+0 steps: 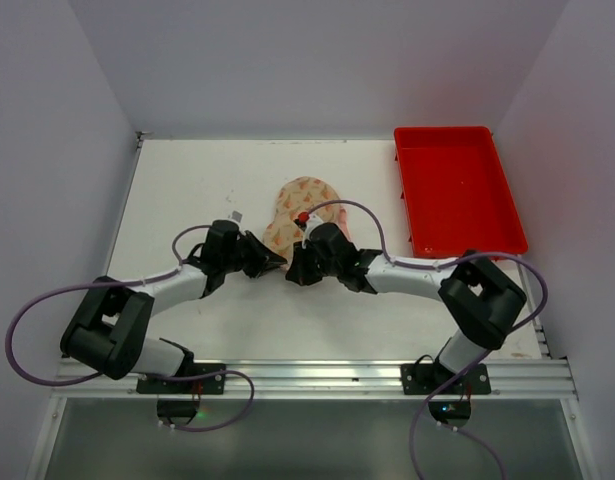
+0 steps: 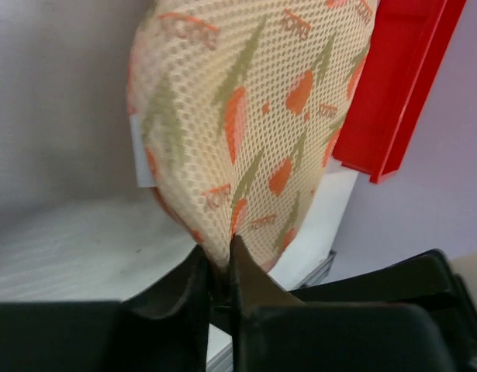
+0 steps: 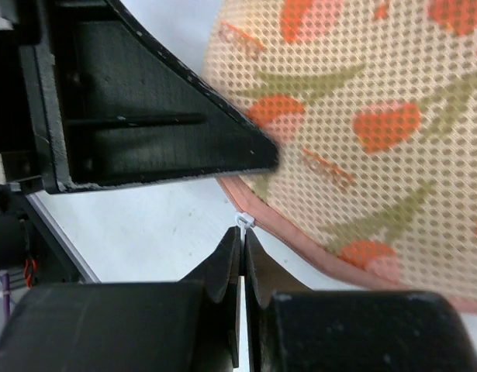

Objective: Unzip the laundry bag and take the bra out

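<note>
The laundry bag's bunched mesh (image 2: pixel 222 221) is between my left gripper's fingers, so I should keep them closed and hold the bag steady near the zipper pull while my right gripper unzips it.
The laundry bag (image 1: pixel 295 207), beige mesh with orange-red and green motifs and pink zipper edging, lies mid-table. My left gripper (image 1: pixel 279 258) is shut, pinching the bag's near end (image 2: pixel 222 246); the bag (image 2: pixel 246 108) fills the left wrist view. My right gripper (image 1: pixel 295 262) is shut on the white zipper pull (image 3: pixel 243 223) at the pink edging (image 3: pixel 300 242) of the bag (image 3: pixel 362 116). The left gripper's finger (image 3: pixel 160 132) shows above it in the right wrist view. The bra is hidden.
A red plastic tray (image 1: pixel 455 188) stands at the back right; it also shows in the left wrist view (image 2: pixel 393 85). White walls close the left, back and right. A metal rail (image 1: pixel 307 375) runs along the near edge.
</note>
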